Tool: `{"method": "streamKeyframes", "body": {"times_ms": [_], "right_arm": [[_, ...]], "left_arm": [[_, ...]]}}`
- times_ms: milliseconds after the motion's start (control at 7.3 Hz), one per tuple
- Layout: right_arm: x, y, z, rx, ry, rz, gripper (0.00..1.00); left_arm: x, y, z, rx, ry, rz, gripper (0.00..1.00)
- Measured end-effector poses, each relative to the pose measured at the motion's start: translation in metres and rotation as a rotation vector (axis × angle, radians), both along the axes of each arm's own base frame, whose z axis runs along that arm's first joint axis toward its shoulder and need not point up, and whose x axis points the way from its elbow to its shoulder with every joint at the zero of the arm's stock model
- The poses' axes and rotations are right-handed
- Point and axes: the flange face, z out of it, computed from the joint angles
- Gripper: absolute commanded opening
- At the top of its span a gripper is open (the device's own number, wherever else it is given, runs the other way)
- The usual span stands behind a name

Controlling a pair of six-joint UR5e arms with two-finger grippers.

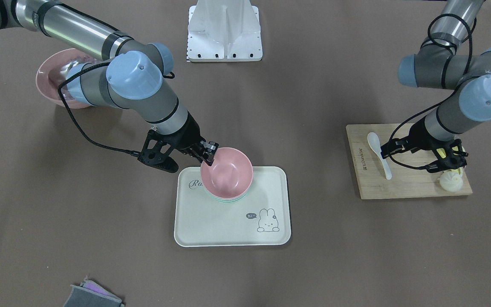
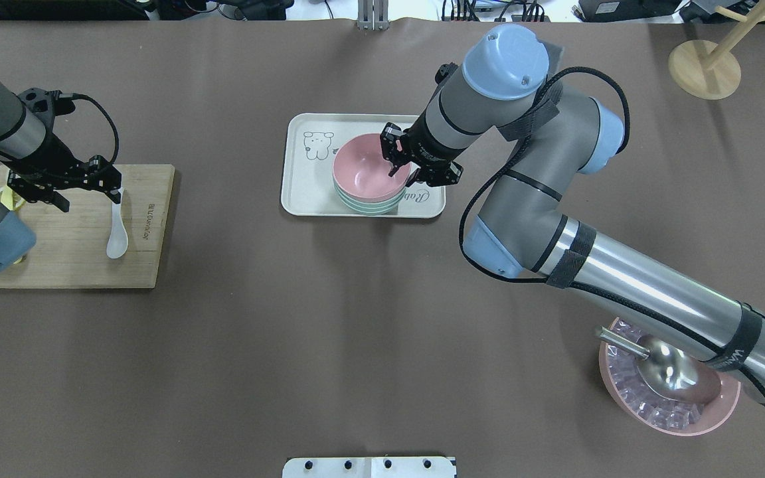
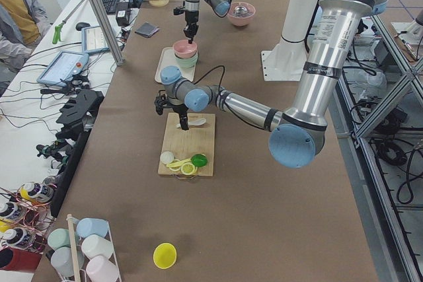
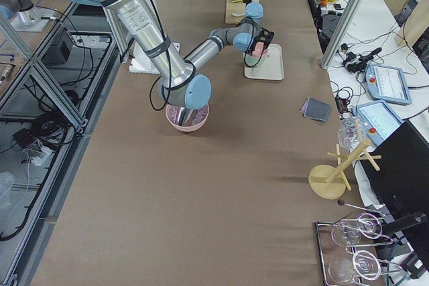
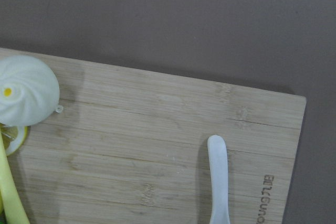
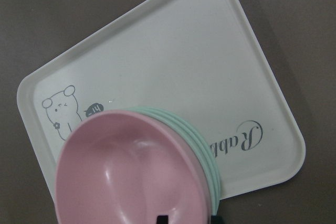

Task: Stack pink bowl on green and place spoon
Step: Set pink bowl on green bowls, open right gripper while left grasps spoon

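The white spoon's handle (image 5: 218, 166) lies off-centre under my left gripper, so I should keep the fingers wide open, line them up astride the handle's middle (image 5: 220, 208) and then close.
The pink bowl (image 1: 228, 175) (image 2: 366, 176) (image 6: 121, 171) rests slightly tilted in the green bowl stack (image 1: 228, 200) (image 2: 362, 207) (image 6: 205, 156) on the cream rabbit tray (image 1: 211, 226) (image 2: 303, 192). My right gripper (image 1: 209, 155) (image 2: 399, 162) is open around the pink bowl's rim nearest the robot, one finger inside and one outside. The white spoon (image 1: 379, 153) (image 2: 117, 229) (image 5: 218, 182) lies on the wooden board (image 1: 399, 183) (image 2: 70, 265). My left gripper (image 1: 422, 155) (image 2: 67, 186) hangs open and empty just above the board, beside the spoon's handle.
A white bun (image 1: 452, 181) (image 5: 26, 98) and yellow pieces lie on the board by the left gripper. A large pink bowl (image 2: 668, 398) with ice and a metal scoop sits under the right arm. A grey cloth (image 1: 92, 296) and a wooden stand (image 2: 704, 66) lie at the table's far edge.
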Motion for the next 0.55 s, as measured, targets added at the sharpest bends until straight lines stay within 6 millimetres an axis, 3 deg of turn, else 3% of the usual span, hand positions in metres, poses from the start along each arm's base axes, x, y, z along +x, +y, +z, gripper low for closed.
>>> {"method": "streamKeyframes", "body": {"times_ms": [274,548], "right_arm": [[0.003,0.000,-0.004,0.003,-0.009,0.003,1.00],[0.016,-0.005,-0.006,0.003,-0.018,0.012,1.00]], "left_arm": [[0.009,-0.002,0.011,0.006,0.013,-0.008,0.32],[0.015,0.000,0.012,0.004,0.019,-0.009,0.31]]}}
